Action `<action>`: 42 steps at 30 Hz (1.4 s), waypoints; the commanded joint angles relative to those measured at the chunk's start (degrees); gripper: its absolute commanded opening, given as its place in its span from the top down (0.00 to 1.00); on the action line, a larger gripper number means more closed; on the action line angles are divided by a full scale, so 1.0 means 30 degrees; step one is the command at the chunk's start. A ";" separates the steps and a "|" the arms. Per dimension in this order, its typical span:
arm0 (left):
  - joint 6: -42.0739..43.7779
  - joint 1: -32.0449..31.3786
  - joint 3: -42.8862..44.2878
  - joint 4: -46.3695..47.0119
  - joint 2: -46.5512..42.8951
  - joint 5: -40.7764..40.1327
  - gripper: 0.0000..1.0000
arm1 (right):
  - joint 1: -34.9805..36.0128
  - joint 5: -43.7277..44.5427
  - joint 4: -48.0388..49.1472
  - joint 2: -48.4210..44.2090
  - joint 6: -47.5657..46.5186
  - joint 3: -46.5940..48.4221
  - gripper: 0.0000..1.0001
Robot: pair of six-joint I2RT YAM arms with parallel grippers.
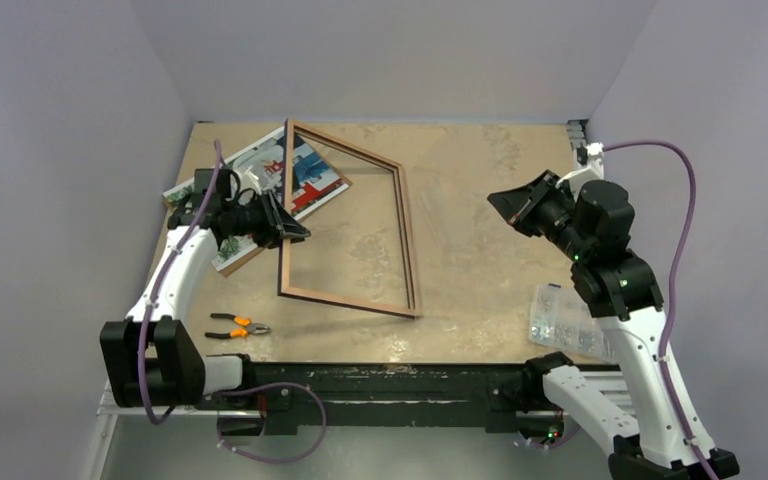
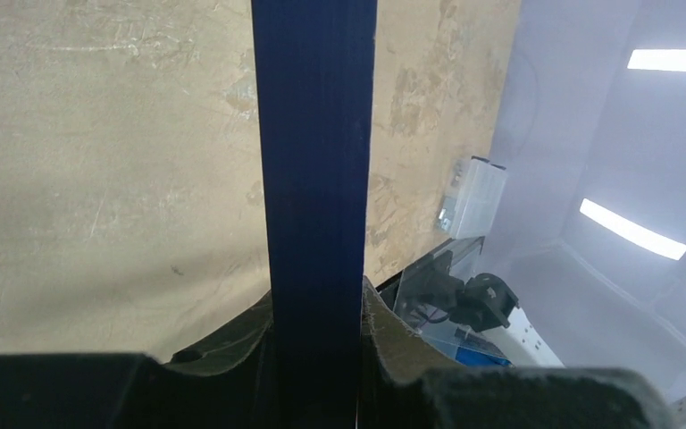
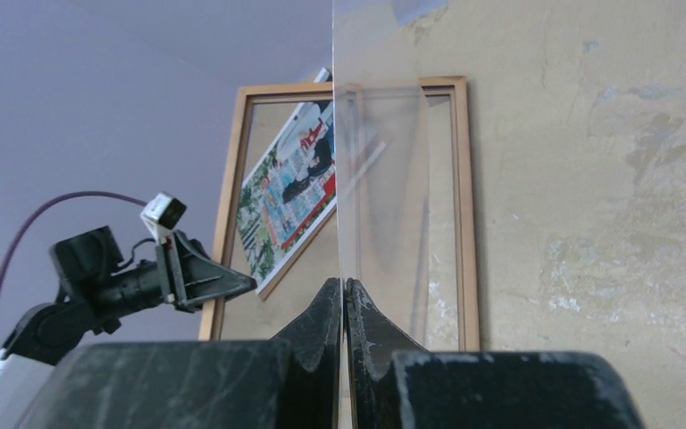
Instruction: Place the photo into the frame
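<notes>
The frame is tilted over the photo's corner. Next, my left gripper puts the frame down flat in the open middle space before the photo goes in.
The frame, brown-backed, stands tilted on the table, its left rail raised. My left gripper is shut on that rail. In the left wrist view the rail's dark blue face runs up from between the fingers, where the left gripper presses it from both sides. The photo lies flat at the back left, partly behind the frame, and shows through the frame as a colour print. My right gripper hovers at the right. The right gripper is shut on a clear pane seen edge-on.
Orange-handled pliers lie near the front left. A clear plastic box of small parts sits at the front right by the right arm. A brown board edge shows under the photo. Walls close in on three sides.
</notes>
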 commanded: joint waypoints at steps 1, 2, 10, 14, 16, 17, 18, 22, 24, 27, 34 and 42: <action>0.1124 -0.0099 -0.0378 0.1700 0.1807 0.0371 0.98 | 0.0049 -0.0360 0.0200 -0.0170 -0.0226 0.2050 1.00; 0.1188 -0.0267 -0.0369 0.1935 0.2313 0.0392 0.98 | 0.0051 -0.0342 0.0155 -0.0143 -0.0251 0.2205 1.00; 0.1045 -0.3140 0.1067 0.2777 0.6147 -0.1059 0.97 | 0.0051 -0.0091 0.0052 -0.0033 -0.0368 0.2233 1.00; 0.0014 -0.4687 0.1597 0.3703 0.7401 -0.1842 0.97 | 0.0051 0.0234 -0.0089 -0.0123 -0.0499 0.2052 1.00; -0.0618 -0.5298 0.1722 0.4332 0.7946 -0.2198 0.97 | 0.0050 0.0362 -0.0178 -0.0145 -0.0589 0.1990 1.00; -0.0891 -0.5589 0.1780 0.4590 0.8193 -0.2361 0.97 | 0.0044 0.0422 -0.0204 -0.0166 -0.0623 0.1941 1.00; -0.1012 -0.5990 0.1995 0.4714 0.8542 -0.2514 0.97 | 0.0050 0.0455 -0.0255 -0.0168 -0.0656 0.1924 1.00; -0.1484 -0.7243 0.2738 0.5004 1.0065 -0.3136 0.96 | 0.0044 0.0578 -0.0336 -0.0212 -0.0722 0.1855 1.00; -0.1900 -0.7742 0.2760 0.5447 1.0604 -0.3381 0.96 | 0.0049 0.0623 -0.0381 -0.0242 -0.0751 0.1829 1.00; -0.2467 -0.8289 0.2645 0.6154 1.1281 -0.3573 0.96 | 0.0051 0.0824 -0.0489 -0.0356 -0.0833 0.1748 1.00; -0.1636 -0.8889 0.3419 0.5218 1.2931 -0.4535 0.83 | 0.0040 0.0831 -0.0484 -0.0491 -0.0808 0.1395 1.00; -0.0474 -0.8891 0.3999 0.2936 1.3566 -0.7769 0.47 | 0.0051 0.0874 -0.0483 -0.0571 -0.0811 0.1202 1.00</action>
